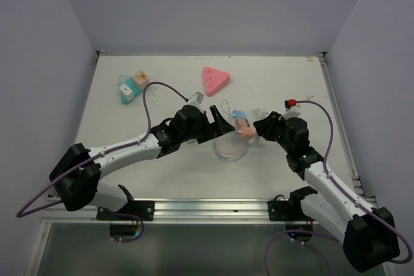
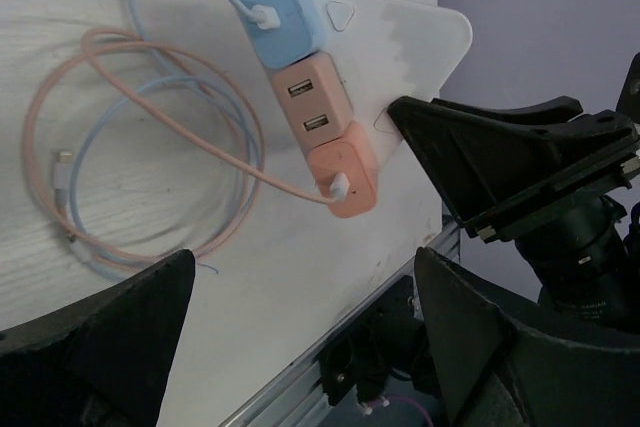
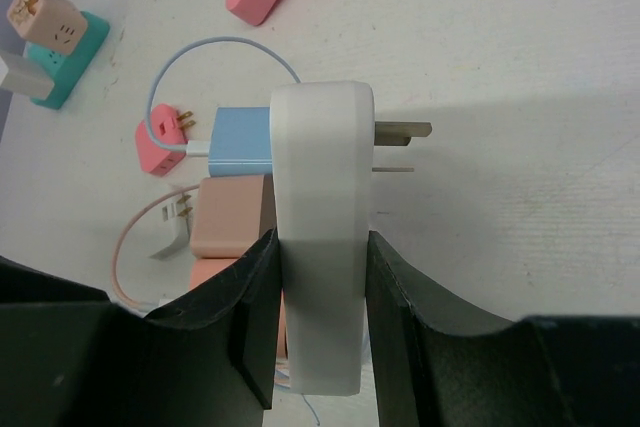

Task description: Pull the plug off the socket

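The orange charger [image 2: 345, 176] will come off on its own when the robot pulls, and its neighbours will stay in the socket, because a seam [image 2: 332, 139] separates it from the pink charger.
A white triangular socket [image 2: 420, 37] is held on edge above the table, with a blue charger plug [image 2: 280, 17], a pink one [image 2: 315, 102] and an orange one [image 2: 345, 172] in a row on its face. My right gripper [image 3: 318, 257] is shut on the socket's edge [image 3: 320, 177]; two metal prongs [image 3: 400, 131] stick out of its far side. My left gripper [image 2: 300, 347] is open and empty, hovering just left of the chargers [image 1: 242, 124], apart from them. In the top view the two grippers, left [image 1: 220, 123] and right [image 1: 261, 125], face each other across the socket.
Coiled pink and blue cables [image 2: 140, 147] lie on the table by the chargers. A pink triangular socket [image 1: 215, 79] sits at the back middle. A teal socket [image 1: 127, 88] carrying a peach plug [image 1: 140, 80] sits at the back left. The table's front rail [image 1: 207, 208] is close.
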### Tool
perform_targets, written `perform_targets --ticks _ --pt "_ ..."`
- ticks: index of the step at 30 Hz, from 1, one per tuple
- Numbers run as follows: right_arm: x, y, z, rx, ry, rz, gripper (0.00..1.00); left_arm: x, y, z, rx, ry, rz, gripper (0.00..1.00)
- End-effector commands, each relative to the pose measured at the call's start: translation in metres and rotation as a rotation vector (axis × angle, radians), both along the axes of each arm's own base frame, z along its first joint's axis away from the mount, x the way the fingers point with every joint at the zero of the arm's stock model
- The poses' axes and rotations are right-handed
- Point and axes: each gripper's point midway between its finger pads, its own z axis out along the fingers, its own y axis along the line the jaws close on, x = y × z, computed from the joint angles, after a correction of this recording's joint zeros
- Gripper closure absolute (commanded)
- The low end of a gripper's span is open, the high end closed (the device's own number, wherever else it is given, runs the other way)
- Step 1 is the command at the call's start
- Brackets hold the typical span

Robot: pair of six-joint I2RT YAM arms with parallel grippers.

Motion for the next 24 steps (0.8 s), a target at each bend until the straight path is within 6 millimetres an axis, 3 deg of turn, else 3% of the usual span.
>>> perform_targets --ticks 1,6,12,24 --pt "0.015 -0.001 0.045 0.015 -0.144 -0.042 1.0 0.011 -0.035 0.034 -0.162 -0.002 0.044 0.06" --pt "0.015 0.002 0.047 0.013 -0.16 -0.035 1.0 0.011 -0.064 0.01 -0.177 0.1 0.041 0.11" --pt "0.015 0.005 0.05 0.009 -0.182 -0.023 1.0 0.017 -0.081 -0.008 -0.172 0.161 0.067 0.18" --pt "0.016 0.003 0.046 -0.016 -0.21 -0.035 1.0 0.025 -0.102 -0.014 -0.233 0.234 0.117 0.37"
